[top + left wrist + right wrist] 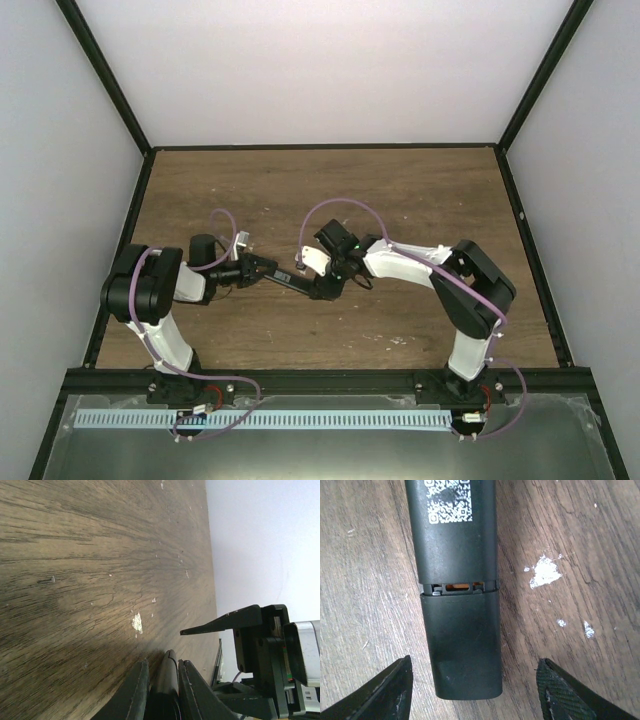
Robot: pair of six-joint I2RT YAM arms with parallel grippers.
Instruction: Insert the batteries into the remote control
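Next, my right gripper brings its fingers closer together and works from the cover's far end [470, 692] to close a narrow gap [460, 587] that is still there between the cover and the remote's body.
The remote control [290, 282] is a long black bar lying low over the wooden table, and my left gripper [262, 268] is shut on one end of it. In the left wrist view the remote [169, 680] sits pinched between the two fingers of that gripper [164, 662]. From the right wrist the remote's back [456, 540] shows a printed code. Its short black cover piece [462, 645] sits on the end, with a narrow gap where orange shows. My right gripper [475, 661] stands open, one finger on each side of that end, touching nothing. The batteries are out of view.
White paint flecks [545, 572] mark the wood beside the remote. The table [420, 200] is walled by white panels with a black frame. My right gripper's finger [225, 622] juts in close over the remote's tip in the left wrist view.
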